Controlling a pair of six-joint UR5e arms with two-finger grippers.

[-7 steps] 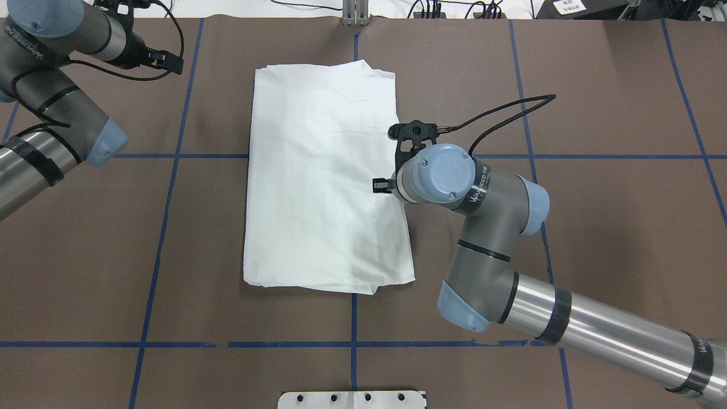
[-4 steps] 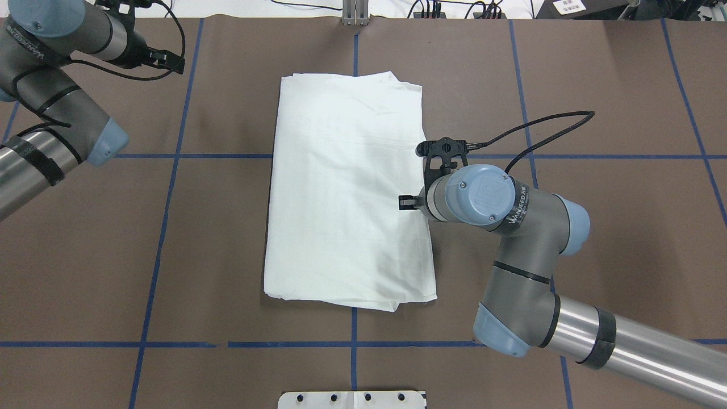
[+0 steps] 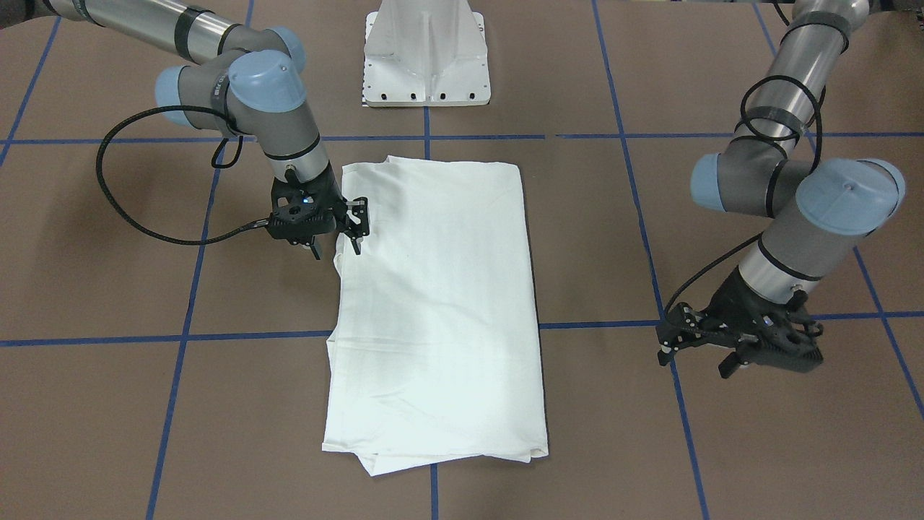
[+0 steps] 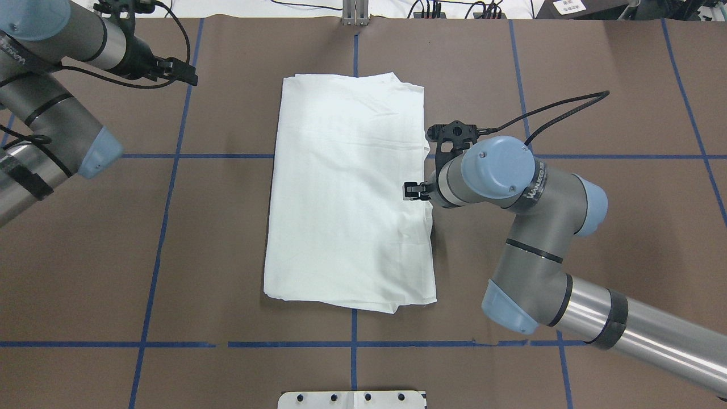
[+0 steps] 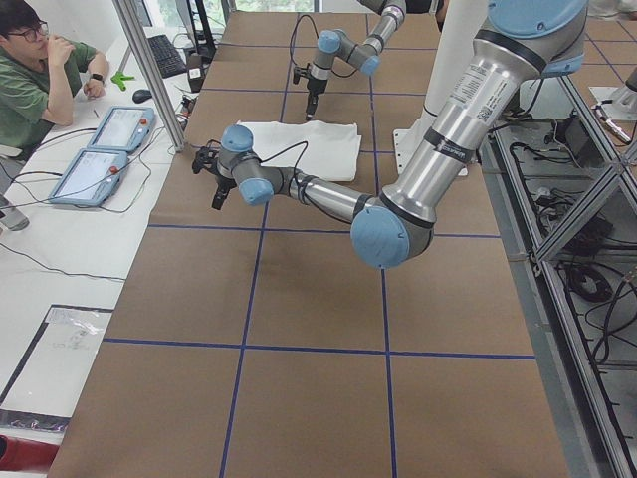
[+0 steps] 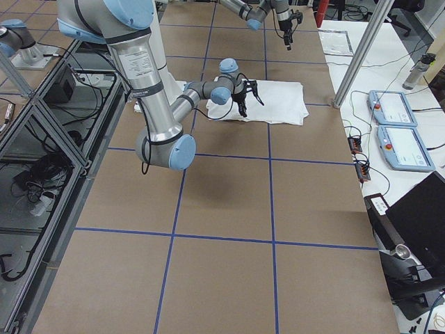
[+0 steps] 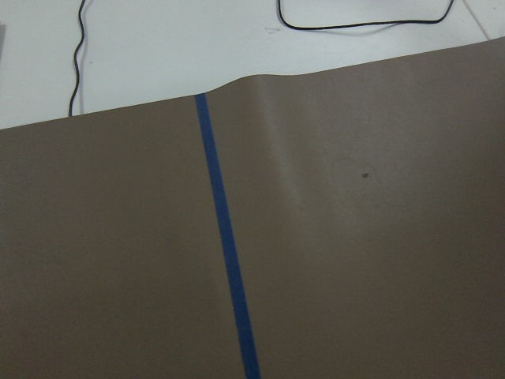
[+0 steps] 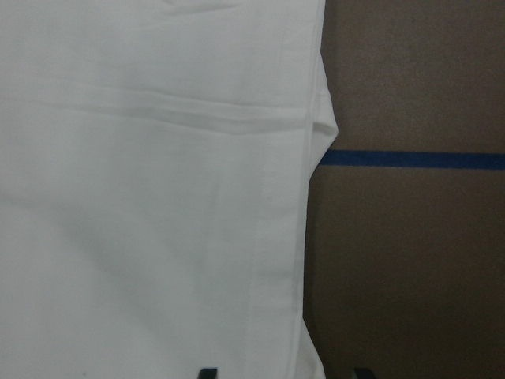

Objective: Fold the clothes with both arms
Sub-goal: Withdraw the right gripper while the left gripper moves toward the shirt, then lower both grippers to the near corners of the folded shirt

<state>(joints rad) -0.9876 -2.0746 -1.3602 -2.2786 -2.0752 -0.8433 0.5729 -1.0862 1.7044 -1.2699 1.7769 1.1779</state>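
Observation:
I expect the whole shirt to slide toward me, still folded, when I pull its near edge, because the shirt's far end is lying flat and loose.
The clothes are one white shirt, folded into a long rectangle and lying flat at the table's middle. No printed text shows on it. My right gripper stands open at the middle of the shirt's right long edge. In the front-facing view the right gripper straddles that edge. The right wrist view shows the shirt with one fingertip over the cloth and the other over the brown table. My left gripper hangs open over bare table at the far left, well apart from the shirt.
The brown table cover carries blue tape grid lines. A white pedestal base stands at the robot's side of the table. A person sits beyond the far edge beside two control tablets. The right arm's black cable loops over the table.
The shirt slid to the right together with my right gripper, then stopped. The right gripper has since shifted slightly farther along the edge. The left gripper crept a little to the right.

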